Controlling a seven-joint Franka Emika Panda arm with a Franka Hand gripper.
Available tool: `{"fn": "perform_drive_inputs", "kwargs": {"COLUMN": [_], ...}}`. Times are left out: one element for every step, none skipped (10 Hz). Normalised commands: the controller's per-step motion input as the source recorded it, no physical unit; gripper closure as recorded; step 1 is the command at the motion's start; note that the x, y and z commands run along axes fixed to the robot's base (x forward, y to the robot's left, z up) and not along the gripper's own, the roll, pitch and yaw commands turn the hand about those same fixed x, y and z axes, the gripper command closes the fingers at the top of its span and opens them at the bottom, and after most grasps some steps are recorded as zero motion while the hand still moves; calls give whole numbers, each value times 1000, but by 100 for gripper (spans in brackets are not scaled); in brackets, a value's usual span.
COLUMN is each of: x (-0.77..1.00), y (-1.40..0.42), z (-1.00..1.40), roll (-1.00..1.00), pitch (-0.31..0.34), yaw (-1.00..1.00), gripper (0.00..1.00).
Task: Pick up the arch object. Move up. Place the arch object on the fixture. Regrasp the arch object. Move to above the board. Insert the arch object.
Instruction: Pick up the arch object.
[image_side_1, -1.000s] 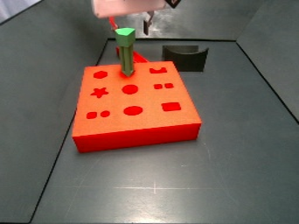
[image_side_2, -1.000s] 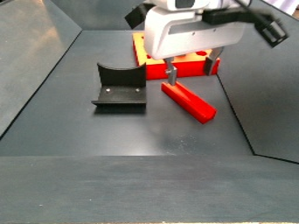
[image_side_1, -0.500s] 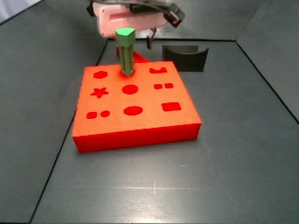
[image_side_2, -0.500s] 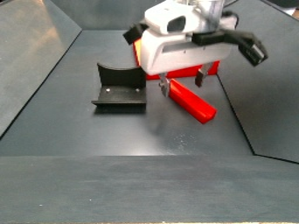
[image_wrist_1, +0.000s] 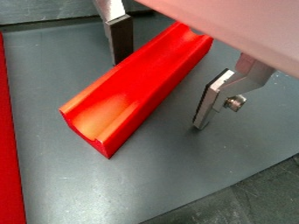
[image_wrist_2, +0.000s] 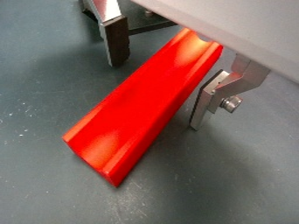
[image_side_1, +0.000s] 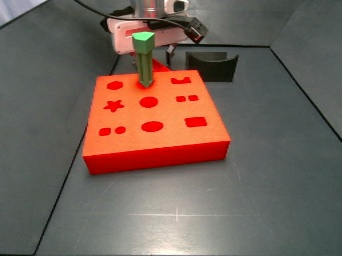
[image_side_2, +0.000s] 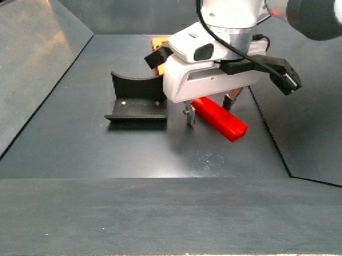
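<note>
The black fixture's top (image_side_1: 213, 58) dips in the middle. The arch object (image_wrist_1: 140, 86) will stay cradled in that dip with its end sticking up when I set it down.
The arch object (image_wrist_1: 140, 83), a long bright red bar, lies flat on the dark floor beside the board (image_side_1: 154, 118). My gripper (image_wrist_1: 163, 74) is down low over it and open, one finger (image_wrist_1: 117, 39) on each side of the bar with a small gap to it. The other wrist view shows the same straddle of the bar (image_wrist_2: 146, 96) by the gripper (image_wrist_2: 160, 74). In a side view the gripper (image_side_2: 214, 112) hangs over the bar (image_side_2: 225, 120), right of the black fixture (image_side_2: 134, 100). The fixture (image_side_1: 214, 65) stands behind the board.
A green post (image_side_1: 142, 60) with a five-sided top stands upright in the board's far edge, just in front of the gripper (image_side_1: 163, 42). Sloped dark walls ring the floor. The board carries star, round, square and oval holes on top.
The gripper has come down from above the bar until its open fingers sit on either side of it near the floor. The bar has not moved.
</note>
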Motion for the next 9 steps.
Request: {"fn": "perform_drive_inputs", "kwargs": {"x": [-6,0,0,0,0,0,0,0,0], "y": [0,0,0,0,0,0,0,0,0], "z": [0,0,0,0,0,0,0,0,0], "roll": [0,0,0,0,0,0,0,0,0], "pitch": [-3,0,0,0,0,0,0,0,0], "yaw": [0,0,0,0,0,0,0,0,0], "gripper": [0,100,100,100,100,100,100,100,100]}}
